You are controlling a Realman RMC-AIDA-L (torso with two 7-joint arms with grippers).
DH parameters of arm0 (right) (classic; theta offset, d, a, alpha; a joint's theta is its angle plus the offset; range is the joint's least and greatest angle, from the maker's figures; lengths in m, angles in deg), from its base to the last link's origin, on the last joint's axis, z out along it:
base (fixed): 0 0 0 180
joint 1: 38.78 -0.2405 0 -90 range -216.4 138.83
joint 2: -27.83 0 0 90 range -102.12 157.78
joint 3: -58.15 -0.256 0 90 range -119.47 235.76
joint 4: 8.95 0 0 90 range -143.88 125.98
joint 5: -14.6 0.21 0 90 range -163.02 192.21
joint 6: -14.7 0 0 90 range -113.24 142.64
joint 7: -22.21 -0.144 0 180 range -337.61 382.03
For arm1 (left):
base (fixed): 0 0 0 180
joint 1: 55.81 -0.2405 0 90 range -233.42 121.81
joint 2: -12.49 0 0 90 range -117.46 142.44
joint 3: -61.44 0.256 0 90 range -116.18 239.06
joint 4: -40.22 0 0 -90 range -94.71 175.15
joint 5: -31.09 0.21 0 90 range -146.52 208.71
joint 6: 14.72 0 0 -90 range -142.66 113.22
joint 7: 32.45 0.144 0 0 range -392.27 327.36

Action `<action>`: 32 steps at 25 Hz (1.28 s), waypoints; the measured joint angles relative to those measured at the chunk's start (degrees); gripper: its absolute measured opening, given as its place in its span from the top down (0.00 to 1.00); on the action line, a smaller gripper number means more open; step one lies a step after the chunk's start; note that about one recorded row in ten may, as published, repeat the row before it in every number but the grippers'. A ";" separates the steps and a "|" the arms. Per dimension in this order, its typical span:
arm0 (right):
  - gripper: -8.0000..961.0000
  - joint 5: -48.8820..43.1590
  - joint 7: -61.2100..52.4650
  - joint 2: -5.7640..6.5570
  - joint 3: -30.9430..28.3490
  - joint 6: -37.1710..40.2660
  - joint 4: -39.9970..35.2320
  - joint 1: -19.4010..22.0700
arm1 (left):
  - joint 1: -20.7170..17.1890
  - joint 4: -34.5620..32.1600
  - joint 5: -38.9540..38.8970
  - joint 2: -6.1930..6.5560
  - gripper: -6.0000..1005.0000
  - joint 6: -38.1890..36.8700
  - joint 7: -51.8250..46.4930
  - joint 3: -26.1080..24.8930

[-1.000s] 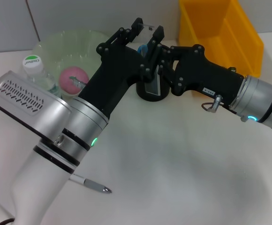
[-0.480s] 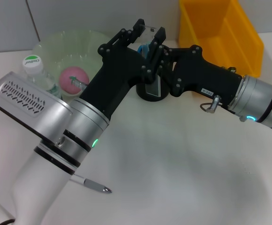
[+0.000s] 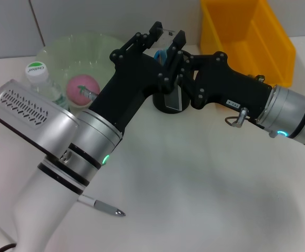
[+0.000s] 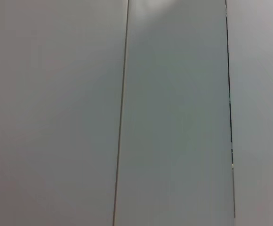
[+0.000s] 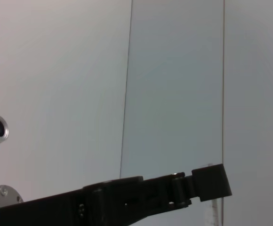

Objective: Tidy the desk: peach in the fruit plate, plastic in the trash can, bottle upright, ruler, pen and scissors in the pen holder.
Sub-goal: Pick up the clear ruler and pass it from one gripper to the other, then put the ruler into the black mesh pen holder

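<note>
My left gripper should first open and move away, because both my grippers meet at the clear ruler (image 3: pixel 166 38). My right gripper will then lower it into the pen holder (image 3: pixel 161 103).
My left gripper (image 3: pixel 166 33) is above the black pen holder (image 3: pixel 163 106) and holds the top of the clear ruler (image 3: pixel 172 98) between its fingers. The ruler's lower end hangs in front of the holder. My right gripper (image 3: pixel 174 62) comes in from the right, close against the ruler just above the holder. Blue scissors handles (image 3: pixel 160 53) show behind the fingers. The pink peach (image 3: pixel 82 86) lies in the green fruit plate (image 3: pixel 63 50). The bottle (image 3: pixel 38 75) stands upright beside the plate. The pen (image 3: pixel 103 207) lies on the table near the front, partly hidden under my left arm. Both wrist views show wall panels.
A yellow bin (image 3: pixel 247 37) stands at the back right. My two arms crowd the space around the pen holder. White tabletop (image 3: pixel 205 189) spreads across the front right.
My left gripper shifted slightly right with the ruler, and my right arm edged a little left. Everything else stays put.
</note>
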 joint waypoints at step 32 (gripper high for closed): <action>0.93 10.54 -0.79 0.18 -1.32 -2.03 -2.16 -0.16 | -7.51 -0.04 36.95 3.57 0.20 -1.11 -38.32 -15.89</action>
